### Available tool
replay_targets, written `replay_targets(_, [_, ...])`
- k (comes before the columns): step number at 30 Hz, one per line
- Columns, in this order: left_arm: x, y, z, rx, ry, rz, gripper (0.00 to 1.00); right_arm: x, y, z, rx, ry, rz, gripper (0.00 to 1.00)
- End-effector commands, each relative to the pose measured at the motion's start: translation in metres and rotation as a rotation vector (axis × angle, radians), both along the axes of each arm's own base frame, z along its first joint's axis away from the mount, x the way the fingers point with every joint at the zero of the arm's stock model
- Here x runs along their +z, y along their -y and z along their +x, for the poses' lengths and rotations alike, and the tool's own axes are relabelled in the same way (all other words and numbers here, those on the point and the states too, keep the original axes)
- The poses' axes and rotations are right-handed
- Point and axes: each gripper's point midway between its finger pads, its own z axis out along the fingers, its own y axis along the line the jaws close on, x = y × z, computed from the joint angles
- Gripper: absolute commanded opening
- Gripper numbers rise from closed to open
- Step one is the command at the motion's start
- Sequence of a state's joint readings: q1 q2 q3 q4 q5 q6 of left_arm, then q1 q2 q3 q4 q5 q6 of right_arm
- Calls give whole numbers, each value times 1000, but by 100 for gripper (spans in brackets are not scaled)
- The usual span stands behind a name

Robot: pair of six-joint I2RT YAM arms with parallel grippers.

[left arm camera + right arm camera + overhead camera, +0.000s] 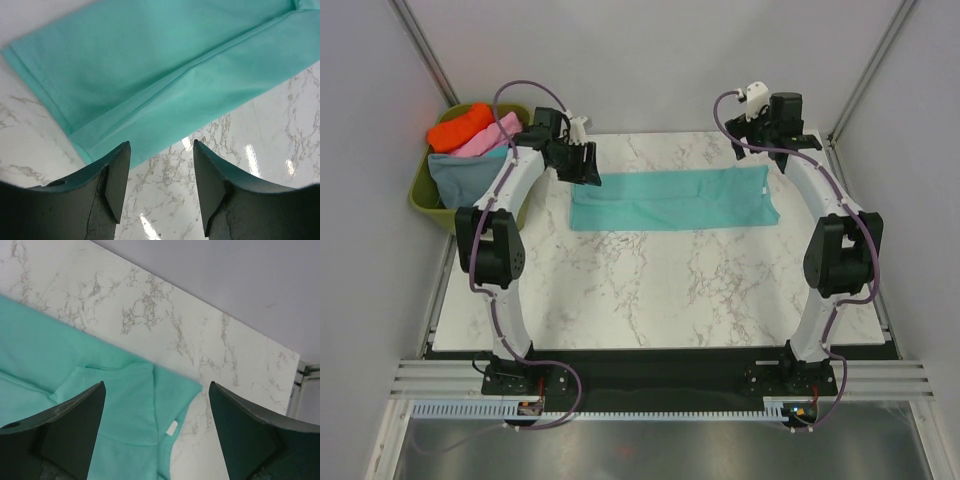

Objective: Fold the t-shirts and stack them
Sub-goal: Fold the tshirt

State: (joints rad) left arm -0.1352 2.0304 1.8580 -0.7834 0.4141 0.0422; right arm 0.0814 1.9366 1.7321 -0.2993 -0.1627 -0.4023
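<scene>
The teal-green T-shirt strip [665,209] is lying crosswise on the far half of the table, so the robot's left gripper first needs to press the T-shirt's hem end [590,216] and swing it toward the table's near edge.
A teal-green t-shirt [670,198] lies folded into a long flat strip across the far half of the marble table [650,290]. My left gripper [585,168] is open and empty, just above the strip's left end. In the left wrist view the gripper [160,150] hovers over bare marble next to the shirt's [150,65] hem edge. My right gripper [772,150] is open and empty above the strip's right end. In the right wrist view the gripper [157,390] frames the shirt's [125,405] collar end with a white tag [171,428].
An olive-green tub [425,205] stands off the table's far left corner, holding an orange tee [460,125], a pink tee [488,138] and a slate blue-grey tee [465,175]. Grey walls close in on the back and both sides.
</scene>
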Motion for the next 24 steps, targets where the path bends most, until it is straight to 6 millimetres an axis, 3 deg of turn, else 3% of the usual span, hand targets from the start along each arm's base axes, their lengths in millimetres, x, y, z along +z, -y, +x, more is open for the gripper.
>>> replay_targets(1, [-34,14,-6,-9,-94,-13,60,-13,-15,-24,-47,-127,171,92])
replay_targets(7, [-65,5,4,9,-124,49,57,-58,-14,-39,-170,-347,421,71])
replay_targets(14, [-90,-1,14,16,-144,101,57,-84,-15,-45,-177,-424,448,94])
replay_targets(20, [-97,-5,30,35,-119,129,57,-93,-21,-48,-155,-456,463,95])
replay_targets(24, [-76,-1,43,36,-66,106,57,-106,-24,-59,-137,-497,459,96])
